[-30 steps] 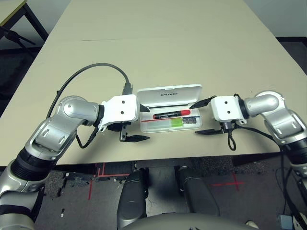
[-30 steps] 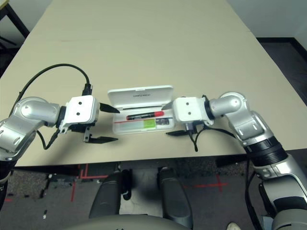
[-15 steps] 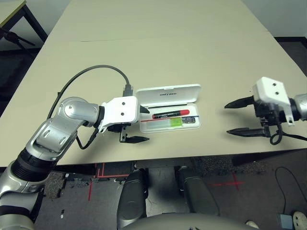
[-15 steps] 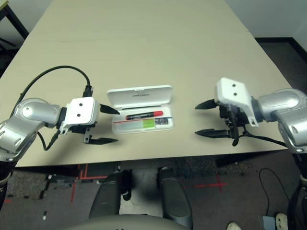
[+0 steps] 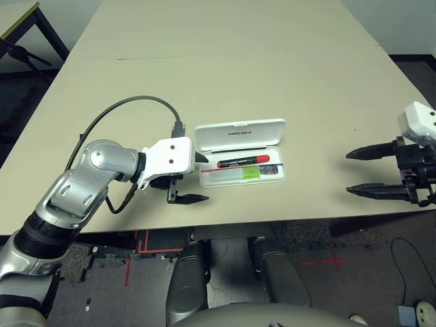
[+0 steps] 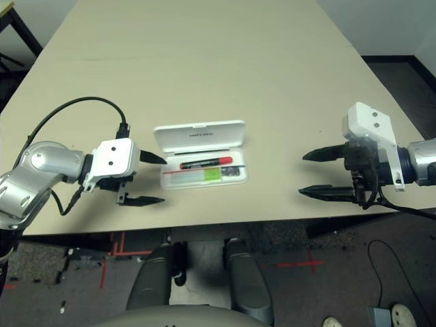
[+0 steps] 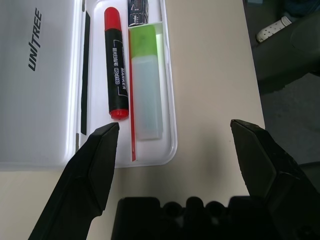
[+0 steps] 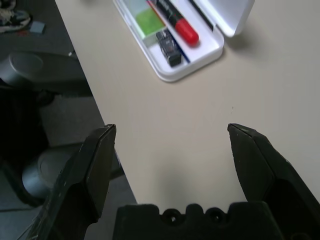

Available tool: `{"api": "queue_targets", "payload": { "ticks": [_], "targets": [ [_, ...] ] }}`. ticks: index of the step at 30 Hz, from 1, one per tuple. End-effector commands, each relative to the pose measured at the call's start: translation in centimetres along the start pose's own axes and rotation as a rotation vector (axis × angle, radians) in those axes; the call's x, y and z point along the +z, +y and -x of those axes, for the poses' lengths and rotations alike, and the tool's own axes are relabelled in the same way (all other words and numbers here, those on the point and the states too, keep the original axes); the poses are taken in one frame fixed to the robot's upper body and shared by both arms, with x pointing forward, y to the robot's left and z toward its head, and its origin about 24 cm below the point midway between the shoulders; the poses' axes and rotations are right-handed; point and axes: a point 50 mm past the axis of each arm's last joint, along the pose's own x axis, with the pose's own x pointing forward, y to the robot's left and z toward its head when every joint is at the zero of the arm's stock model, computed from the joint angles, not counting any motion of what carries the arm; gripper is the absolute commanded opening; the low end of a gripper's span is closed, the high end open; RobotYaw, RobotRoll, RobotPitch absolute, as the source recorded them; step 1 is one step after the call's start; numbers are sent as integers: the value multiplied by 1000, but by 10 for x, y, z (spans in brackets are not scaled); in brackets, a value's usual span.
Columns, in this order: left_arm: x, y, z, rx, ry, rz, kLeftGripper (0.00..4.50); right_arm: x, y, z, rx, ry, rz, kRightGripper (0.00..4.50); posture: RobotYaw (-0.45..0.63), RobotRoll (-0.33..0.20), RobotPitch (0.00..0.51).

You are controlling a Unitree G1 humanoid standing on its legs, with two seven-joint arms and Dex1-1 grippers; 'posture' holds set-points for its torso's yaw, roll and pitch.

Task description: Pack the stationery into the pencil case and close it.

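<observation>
The lid stands raised (image 5: 241, 135) behind the tray, so the robot's left gripper should move away from the tray's end, close its fingers and then push the lid from behind.
The white pencil case (image 5: 240, 133) lies open near the table's front edge, its lid raised at the back. The stationery lies in its tray: a red marker (image 5: 242, 162), a pale green highlighter (image 5: 238, 175) in front of it, and a small dark piece (image 5: 271, 170) at the tray's right end. My left gripper (image 5: 206, 178) stands open just left of the case, holding nothing. In the left wrist view the marker (image 7: 116, 70) and highlighter (image 7: 146, 85) lie side by side. My right gripper (image 5: 349, 173) hangs open and empty far to the right of the case, near the table's right front corner.
A black cable (image 5: 129, 102) loops over the table from my left wrist. The beige table (image 5: 225, 61) stretches far behind the case. Its front edge runs just below both grippers. Another table's corner (image 5: 13, 13) shows at the far left.
My right gripper has pulled away from the case's right end, far to the right, staying open. The left gripper has barely moved. The case and its contents lie as before.
</observation>
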Motion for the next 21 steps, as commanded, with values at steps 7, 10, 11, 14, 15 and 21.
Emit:
{"api": "queue_targets", "payload": {
  "ticks": [7,10,11,14,15,21],
  "targets": [
    [-28,23,23,180,49,156,3865,8,1,-4,-8,-67,52,4500,-111,0,162],
    [-36,32,28,242,62,202,2752,9,1,-4,-7,-76,57,4500,-113,0,160],
    [-40,35,30,273,74,220,2324,9,1,-4,-7,-79,58,4500,-113,0,160],
    [-49,45,34,353,90,261,1186,10,2,-5,-6,-85,60,4500,-119,0,160],
    [-51,49,34,382,86,277,681,10,2,-5,-6,-86,60,4500,-122,0,161],
    [-59,67,26,502,44,349,11,9,2,-7,-6,-88,61,4500,-123,0,161]
  ]
}}
